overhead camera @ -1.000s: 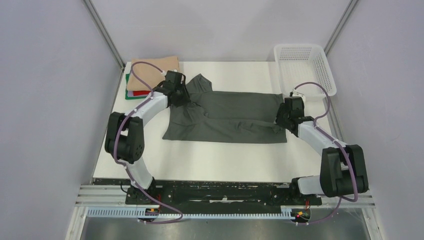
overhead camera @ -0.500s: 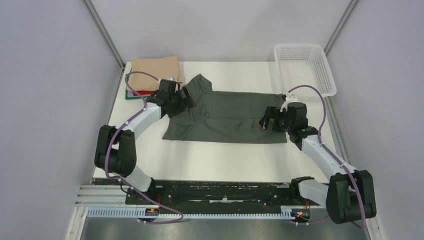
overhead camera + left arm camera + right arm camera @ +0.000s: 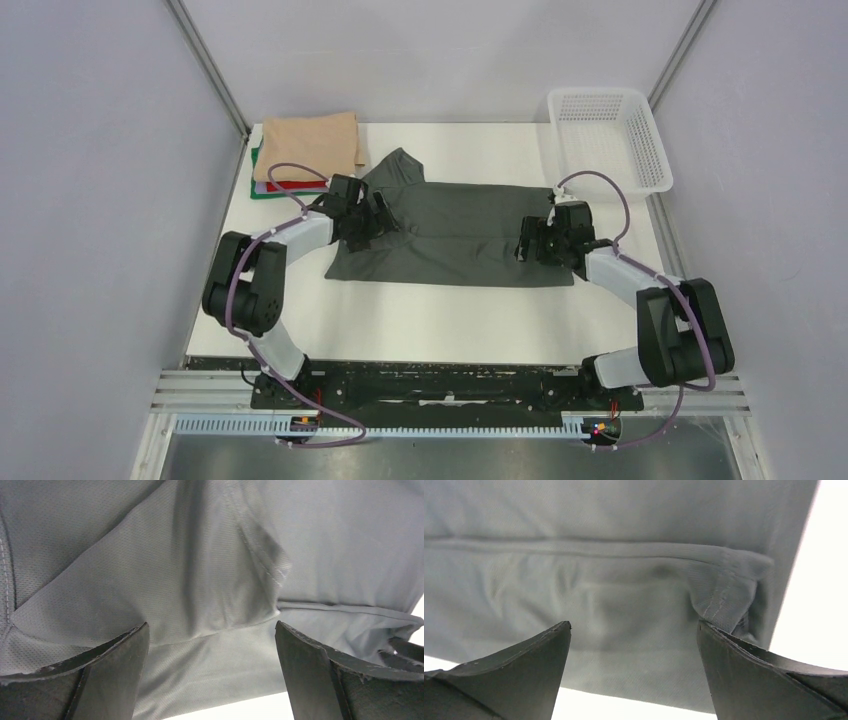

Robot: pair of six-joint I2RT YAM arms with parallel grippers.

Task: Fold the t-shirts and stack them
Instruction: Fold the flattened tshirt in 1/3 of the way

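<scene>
Next, I drag the t-shirt to the table's front edge (image 3: 445, 352) with my left gripper and my right gripper before I fold it further, because the grey t-shirt's sleeve (image 3: 400, 167) lies next to the stack.
A dark charcoal-grey t-shirt (image 3: 455, 235) lies partly folded lengthwise across the middle of the table. My left gripper (image 3: 376, 219) hovers open over its left part, by the sleeve. In the left wrist view the left gripper (image 3: 211, 625) has only grey cloth (image 3: 200, 565) lying below its spread fingers (image 3: 105, 675). My right gripper (image 3: 529, 243) stands open over the shirt's right end. The right wrist view shows the right gripper (image 3: 634, 623) holding nothing, with a bunched hem corner (image 3: 729, 587) beside its right finger. A tan folded t-shirt (image 3: 308, 145) tops a stack with red (image 3: 287, 186) and green (image 3: 259, 190) edges showing.
A white lattice basket (image 3: 640, 125) stands at the back right corner. The folded stack sits at the back left, close behind the left arm. Grey booth walls close in both sides of the white table (image 3: 430, 320).
Both grippers opened and let go of the grey shirt. The left one moved towards me and right over the sleeve, and the right one moved left over the shirt's right end.
</scene>
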